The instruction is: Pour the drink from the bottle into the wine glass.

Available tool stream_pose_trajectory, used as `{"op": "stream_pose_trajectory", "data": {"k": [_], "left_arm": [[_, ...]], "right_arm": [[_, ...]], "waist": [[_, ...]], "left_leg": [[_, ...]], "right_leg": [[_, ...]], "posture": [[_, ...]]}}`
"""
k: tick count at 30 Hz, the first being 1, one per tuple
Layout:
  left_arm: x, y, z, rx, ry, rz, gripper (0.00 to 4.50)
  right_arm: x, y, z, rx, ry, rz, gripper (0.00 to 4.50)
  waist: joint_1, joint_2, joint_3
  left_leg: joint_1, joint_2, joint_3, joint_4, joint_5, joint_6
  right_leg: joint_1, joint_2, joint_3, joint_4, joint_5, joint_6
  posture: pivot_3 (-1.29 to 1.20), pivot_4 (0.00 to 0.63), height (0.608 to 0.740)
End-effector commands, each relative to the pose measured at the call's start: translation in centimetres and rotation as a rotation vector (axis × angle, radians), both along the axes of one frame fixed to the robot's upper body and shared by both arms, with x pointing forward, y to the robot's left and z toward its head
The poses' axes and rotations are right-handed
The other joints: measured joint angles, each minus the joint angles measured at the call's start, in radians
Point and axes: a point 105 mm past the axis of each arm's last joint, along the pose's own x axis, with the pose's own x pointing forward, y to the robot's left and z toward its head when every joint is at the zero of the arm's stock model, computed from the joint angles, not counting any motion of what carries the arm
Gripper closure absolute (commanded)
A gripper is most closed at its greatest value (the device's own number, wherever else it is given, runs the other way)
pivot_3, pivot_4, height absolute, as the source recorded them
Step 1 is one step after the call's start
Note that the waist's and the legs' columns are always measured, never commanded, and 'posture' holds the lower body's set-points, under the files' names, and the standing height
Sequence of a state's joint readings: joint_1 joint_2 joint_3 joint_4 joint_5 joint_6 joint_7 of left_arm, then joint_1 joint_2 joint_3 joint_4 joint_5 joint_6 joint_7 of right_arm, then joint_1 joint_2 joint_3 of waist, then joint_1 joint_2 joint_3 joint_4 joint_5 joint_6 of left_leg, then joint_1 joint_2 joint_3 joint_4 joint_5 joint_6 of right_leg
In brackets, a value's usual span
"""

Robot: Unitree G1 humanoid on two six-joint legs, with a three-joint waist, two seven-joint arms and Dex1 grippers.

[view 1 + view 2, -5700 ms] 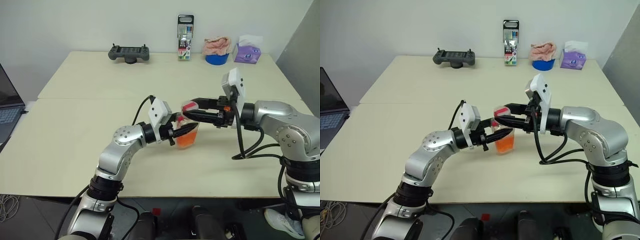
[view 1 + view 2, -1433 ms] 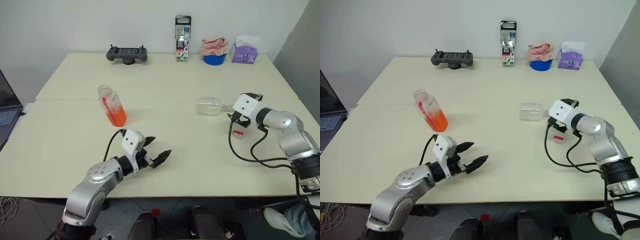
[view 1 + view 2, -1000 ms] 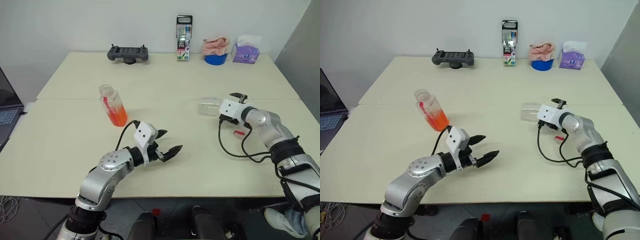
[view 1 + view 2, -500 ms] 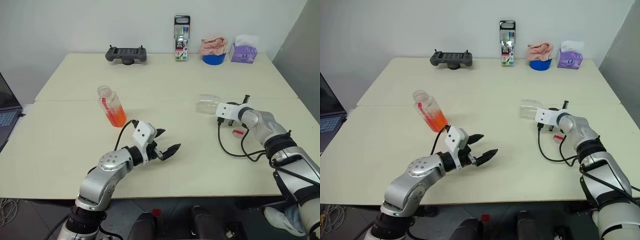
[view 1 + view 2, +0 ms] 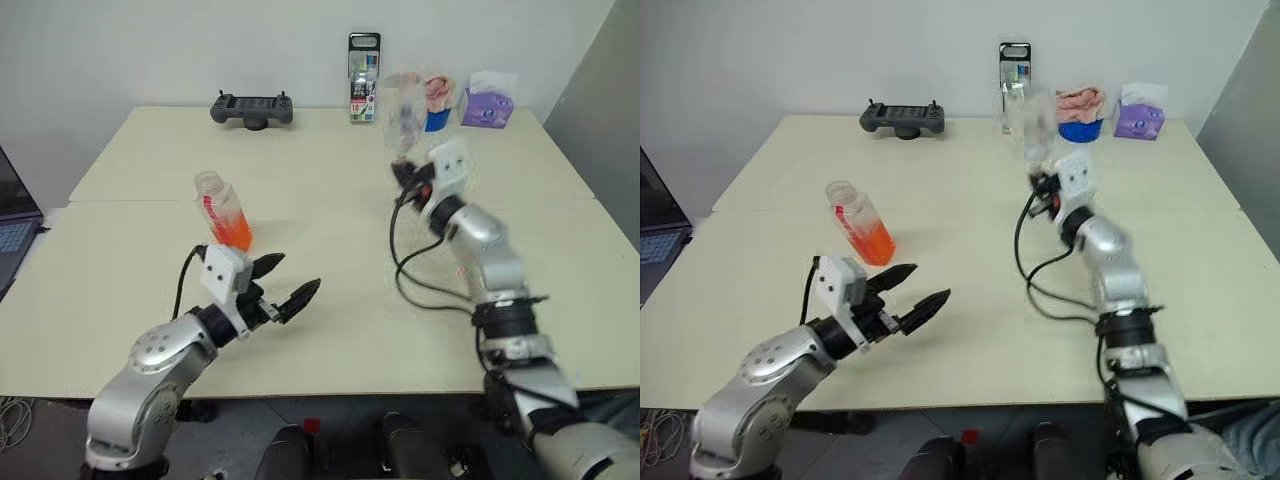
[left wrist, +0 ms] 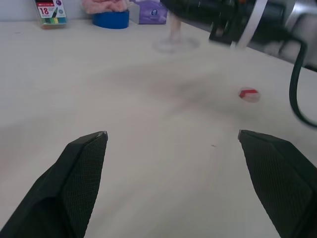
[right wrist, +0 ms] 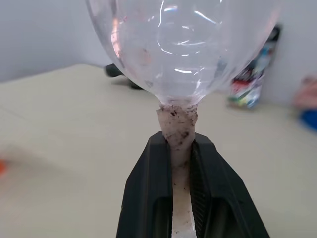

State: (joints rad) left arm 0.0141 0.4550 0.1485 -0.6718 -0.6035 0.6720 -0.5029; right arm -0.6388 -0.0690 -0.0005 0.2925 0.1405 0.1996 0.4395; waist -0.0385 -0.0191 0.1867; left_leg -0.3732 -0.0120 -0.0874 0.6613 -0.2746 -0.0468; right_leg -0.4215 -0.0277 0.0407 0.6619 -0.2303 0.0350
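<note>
The drink (image 5: 234, 232) is low in the uncapped bottle (image 5: 208, 182), so I expect the drink to run along the bottle's side and stream out when the robot tips the bottle far.
The bottle (image 5: 222, 210) stands uncapped on the table's left half, its lower part full of the orange-red drink (image 5: 236, 234). My left gripper (image 5: 280, 285) hovers open and empty in front of it and to its right. Its two black fingers (image 6: 74, 173) spread wide in the left wrist view. My right gripper (image 5: 405, 172) is shut on the stem (image 7: 177, 129) of the wine glass (image 5: 400, 105). The glass is upright, with its empty bowl (image 7: 183, 44) above the fingers. Its foot (image 6: 173, 43) is clear of the table.
A red-and-white cap (image 6: 248, 94) lies on the table near the right arm. Along the far edge are a game controller (image 5: 252, 107), a marker pack (image 5: 364, 76), a blue bowl with a pink cloth (image 5: 437, 100) and a purple tissue box (image 5: 485, 100). A laptop (image 5: 15, 215) sits at the left.
The right arm swung left and rolled, so the wine glass went from lying sideways to upright. The left gripper drew back to the left, still open. The bottle stayed put.
</note>
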Motion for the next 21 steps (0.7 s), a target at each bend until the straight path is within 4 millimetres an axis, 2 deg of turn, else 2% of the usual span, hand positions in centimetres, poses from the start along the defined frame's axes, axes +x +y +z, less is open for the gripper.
{"op": "stream_pose_trajectory", "data": {"k": [1, 5, 8, 13, 17, 21], "left_arm": [[-0.8, 0.1, 0.8, 0.005, -0.022, 0.003, 0.00], [-0.8, 0.1, 0.5, 0.014, -0.011, 0.012, 0.00], [-0.6, 0.2, 0.5, 0.013, -0.013, 0.022, 0.00], [-0.4, 0.3, 0.4, 0.016, -0.011, 0.030, 0.00], [-0.4, 0.6, 0.2, 0.021, -0.003, 0.038, 0.00], [0.0, 0.8, -0.1, 0.023, 0.005, 0.044, 0.00]], "right_arm": [[-0.8, 2.0, 0.7, 0.021, -0.055, 0.039, 4.32], [-1.3, 4.1, -2.0, -0.002, 0.000, 0.058, 4.32], [-1.5, 4.5, -3.3, -0.026, 0.016, 0.062, 4.32], [-2.2, 3.3, -5.9, -0.119, 0.042, 0.070, 4.32], [-3.0, 1.2, -8.1, -0.183, 0.097, 0.089, 4.32], [-3.4, 1.1, -8.6, -0.200, 0.127, 0.125, 4.32]], "waist": [[0.000, 0.001, 0.001], [0.000, 0.001, 0.000], [-0.001, 0.001, 0.000], [-0.001, 0.000, 0.000], [0.003, 0.000, 0.000], [0.006, 0.000, -0.001]], "left_leg": [[0.000, 0.000, 0.000, 0.000, 0.000, 0.000], [0.001, 0.001, 0.001, 0.000, 0.000, 0.000], [0.002, 0.003, 0.002, -0.001, 0.000, 0.000], [0.005, 0.003, 0.003, -0.001, 0.000, -0.001], [0.007, 0.003, 0.003, -0.002, -0.001, -0.001], [0.011, 0.003, 0.003, -0.002, -0.001, 0.000]], "right_leg": [[0.000, 0.000, 0.000, 0.000, 0.000, 0.000], [0.000, 0.002, 0.001, 0.000, 0.000, 0.000], [0.001, 0.004, 0.001, -0.001, 0.000, 0.000], [0.002, 0.006, 0.002, -0.001, 0.000, -0.001], [0.004, 0.006, 0.002, -0.001, 0.000, 0.000], [0.010, 0.006, 0.001, -0.004, -0.002, 0.002]], "posture": [[0.00, 0.150, 0.740], [0.00, 0.150, 0.740], [0.00, 0.150, 0.740], [0.00, 0.150, 0.740], [0.00, 0.150, 0.740], [0.00, 0.150, 0.740]]}}
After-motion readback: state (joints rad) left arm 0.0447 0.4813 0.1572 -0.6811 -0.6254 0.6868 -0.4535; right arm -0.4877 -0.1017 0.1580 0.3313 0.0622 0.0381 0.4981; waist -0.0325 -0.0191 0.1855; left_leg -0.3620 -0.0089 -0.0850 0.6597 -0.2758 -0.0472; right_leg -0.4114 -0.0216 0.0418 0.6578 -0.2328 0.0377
